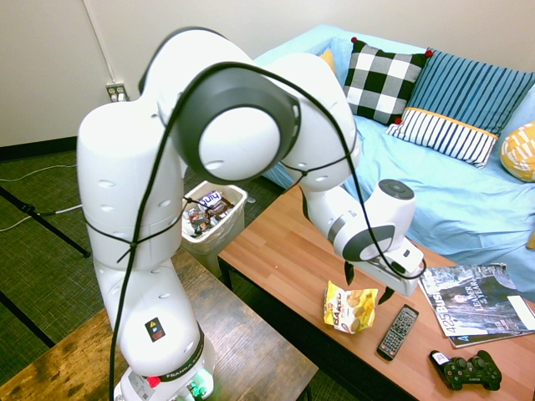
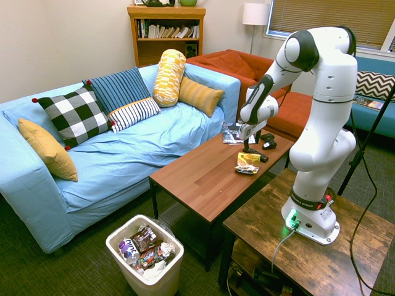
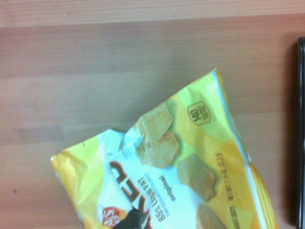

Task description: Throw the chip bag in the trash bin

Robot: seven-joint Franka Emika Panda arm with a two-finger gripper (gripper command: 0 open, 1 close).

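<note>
The chip bag point(image 2: 248, 163) will keep its fanned-out shape when the gripper lifts and carries it, because a sharp crease point(image 3: 122, 138) runs between spread corners.
The yellow chip bag point(image 1: 349, 307) lies flat on the wooden coffee table point(image 1: 284, 255), beside a black remote. In the second exterior view the chip bag point(image 2: 248, 163) sits near the middle of the table's long edge, on the side toward my base. My gripper point(image 1: 368, 284) hangs just above the bag, open, one dark finger on each side and nothing held. The wrist view fills with the chip bag point(image 3: 181, 162), showing chip pictures and red lettering. The white trash bin point(image 1: 215, 217) stands on the floor off the table's end, holding dark wrappers; it appears as the trash bin point(image 2: 145, 254) in front of the sofa.
A black remote point(image 1: 398, 331), a game controller point(image 1: 466, 369) and magazines point(image 1: 476, 302) lie on the table past the bag. A blue sofa point(image 2: 117, 148) with several cushions runs along the table's far side. My base stands on a darker wooden table point(image 2: 308, 246).
</note>
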